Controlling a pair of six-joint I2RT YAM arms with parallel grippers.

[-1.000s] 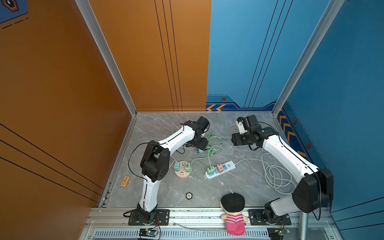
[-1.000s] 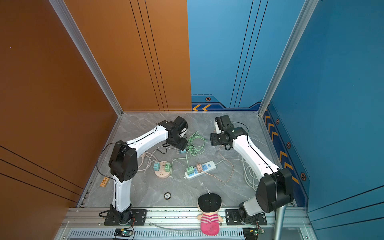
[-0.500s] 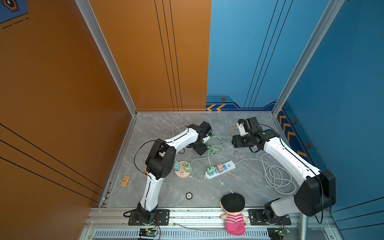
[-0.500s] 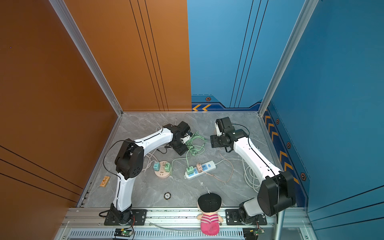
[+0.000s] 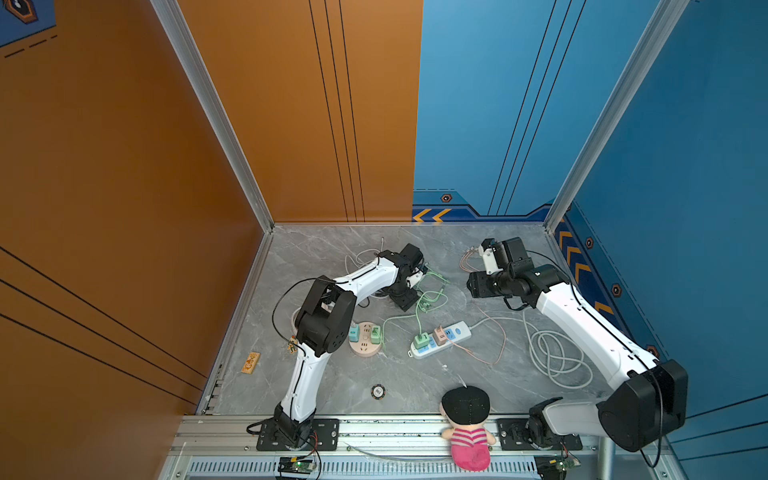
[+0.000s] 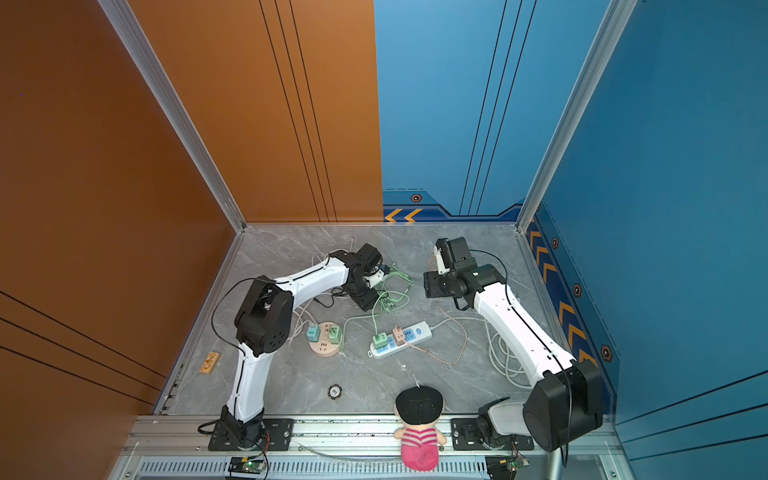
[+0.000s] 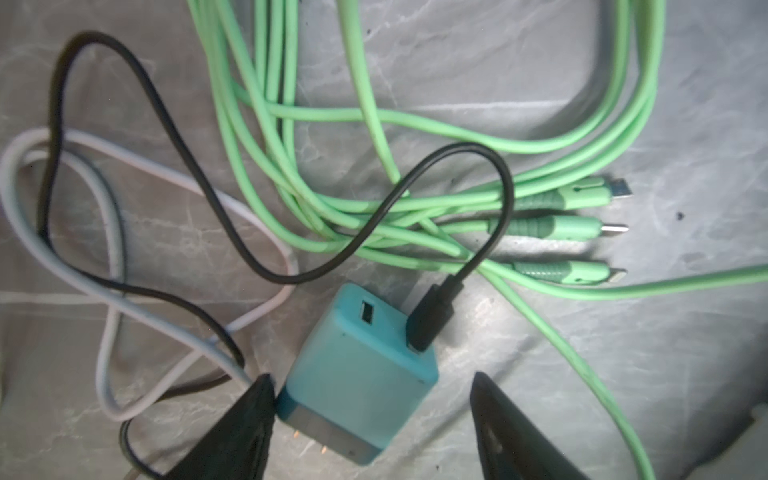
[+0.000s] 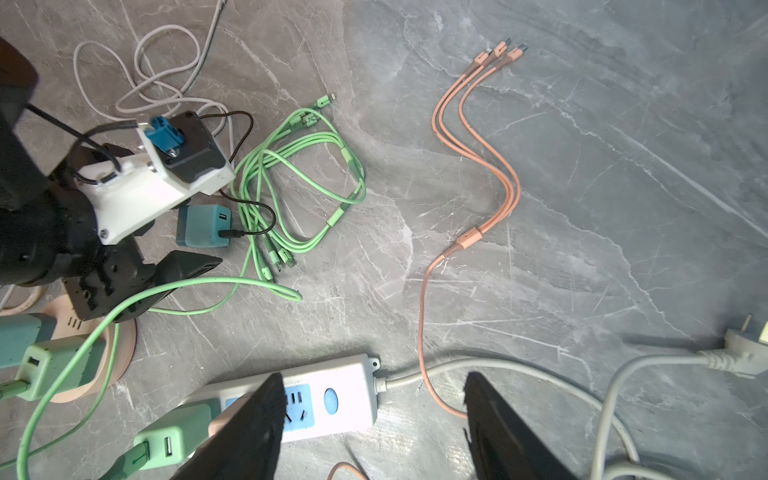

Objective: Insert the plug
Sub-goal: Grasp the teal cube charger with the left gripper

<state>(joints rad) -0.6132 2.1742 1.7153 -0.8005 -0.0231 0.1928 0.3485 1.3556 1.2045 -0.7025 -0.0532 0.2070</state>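
The teal plug's pins (image 7: 310, 442) point into my left gripper. My right gripper should keep moving toward the plug's cable end (image 7: 387, 324) until its fingers close there.
The plug (image 7: 357, 374) is a teal charger cube lying on its side on the grey table, prongs toward the lower edge of the left wrist view, with a black cable in one of its ports. My left gripper (image 7: 372, 377) is open and straddles it: one fingertip (image 7: 262, 395) touches the cube's corner, while a gap separates the other from it. The right wrist view shows the same plug (image 8: 203, 226) under the left arm. My right gripper (image 8: 372, 375) is open and empty above the white power strip (image 8: 353, 390), which has a free blue socket. In both top views the grippers (image 5: 409, 297) (image 6: 432, 284) are at the back of the table.
A round pink socket (image 5: 365, 351) holds two chargers. The power strip (image 5: 459, 331) holds a green and a pink one. Coiled green cables (image 7: 415, 208) lie beside the plug, an orange cable (image 8: 478, 166) farther off, and a white cord coil (image 5: 557, 353) to the right. A doll (image 5: 465, 415) sits at the front rail.
My left arm has swung its elbow inward and brought the gripper down around the plug, its jaws narrowing a little. The right arm has swung its elbow outward and toward the front.
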